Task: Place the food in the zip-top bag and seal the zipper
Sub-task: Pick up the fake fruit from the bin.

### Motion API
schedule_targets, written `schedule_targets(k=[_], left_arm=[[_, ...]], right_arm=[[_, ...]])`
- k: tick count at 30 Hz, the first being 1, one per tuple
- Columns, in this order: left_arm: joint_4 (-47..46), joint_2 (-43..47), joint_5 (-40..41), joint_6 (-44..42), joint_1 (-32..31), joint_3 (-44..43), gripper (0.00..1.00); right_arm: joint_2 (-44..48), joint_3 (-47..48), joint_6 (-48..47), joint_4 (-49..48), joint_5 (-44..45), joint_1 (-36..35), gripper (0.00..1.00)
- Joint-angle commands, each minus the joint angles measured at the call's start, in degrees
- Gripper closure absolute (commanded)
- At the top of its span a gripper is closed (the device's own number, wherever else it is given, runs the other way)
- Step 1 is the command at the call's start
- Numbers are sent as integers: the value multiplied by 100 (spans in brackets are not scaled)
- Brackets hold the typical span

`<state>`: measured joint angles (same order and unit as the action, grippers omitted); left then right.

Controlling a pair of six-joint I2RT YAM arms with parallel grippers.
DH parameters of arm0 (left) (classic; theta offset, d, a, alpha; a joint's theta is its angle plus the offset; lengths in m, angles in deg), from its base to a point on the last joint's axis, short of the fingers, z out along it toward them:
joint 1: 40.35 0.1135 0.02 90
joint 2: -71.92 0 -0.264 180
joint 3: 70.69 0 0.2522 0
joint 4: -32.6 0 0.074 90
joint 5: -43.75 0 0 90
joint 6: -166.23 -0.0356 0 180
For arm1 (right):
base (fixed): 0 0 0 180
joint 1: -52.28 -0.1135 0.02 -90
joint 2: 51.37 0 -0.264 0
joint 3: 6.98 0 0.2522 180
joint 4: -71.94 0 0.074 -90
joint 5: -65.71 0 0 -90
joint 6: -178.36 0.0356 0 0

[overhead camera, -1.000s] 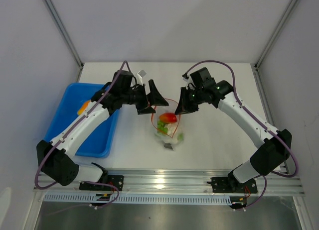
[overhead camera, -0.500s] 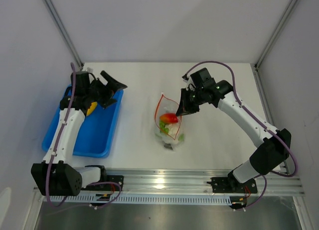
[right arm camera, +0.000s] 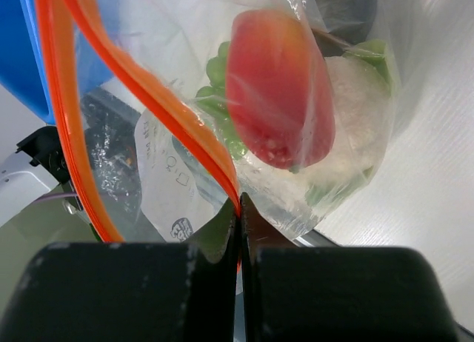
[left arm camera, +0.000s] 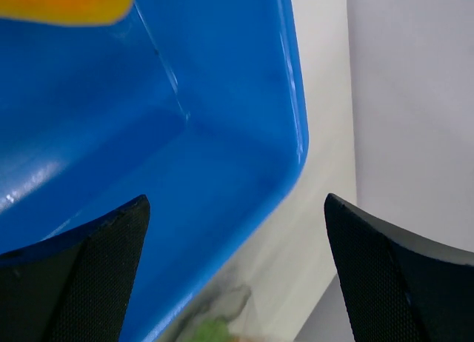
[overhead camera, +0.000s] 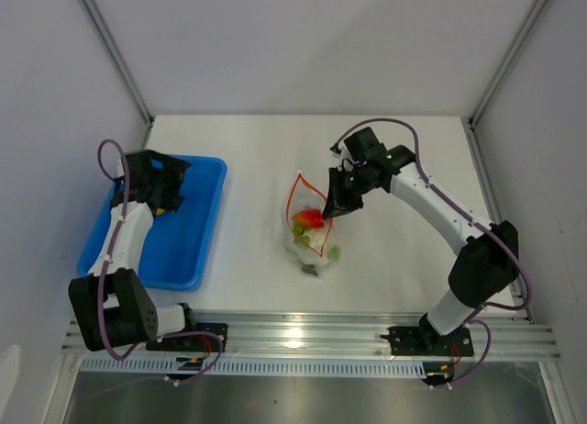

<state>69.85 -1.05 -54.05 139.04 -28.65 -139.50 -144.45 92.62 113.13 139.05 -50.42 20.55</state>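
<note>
My left gripper should keep moving its open fingers down toward the yellow-orange fruit until they are on both sides of it, and then close, because the fruit is alone in the blue tray.
The zip-top bag stands in the middle of the table with its mouth held up. Inside it are a red-orange piece, green leafy bits and a white piece. My right gripper is shut on the orange zipper at the mouth's right end, also seen from above. Over the blue tray's far end, my left gripper is open and empty. A yellow-orange fruit lies in the tray beyond its fingers.
The blue tray sits at the left of the table, its near part bare. Enclosure walls and metal posts close in the table at the back and sides. A rail with the arm bases runs along the near edge.
My left arm swung away from the bag's mouth, leftward to over the blue tray, its gripper staying open. The bag's mouth narrowed from a round opening. The right gripper kept its hold.
</note>
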Motion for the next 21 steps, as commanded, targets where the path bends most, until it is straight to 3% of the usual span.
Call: schedule_targets(k=[1, 10, 21], left_arm=[[-766, -173, 1288, 847, 86, 292, 1], [-1987, -595, 2203, 3313, 113, 1399, 0], [-2208, -1237, 2949, 4705, 113, 1506, 1]], right_arm=[[-123, 187, -122, 97, -156, 70, 100], [-342, 99, -140, -105, -375, 254, 100], [-483, 134, -333, -8, -516, 702, 100]])
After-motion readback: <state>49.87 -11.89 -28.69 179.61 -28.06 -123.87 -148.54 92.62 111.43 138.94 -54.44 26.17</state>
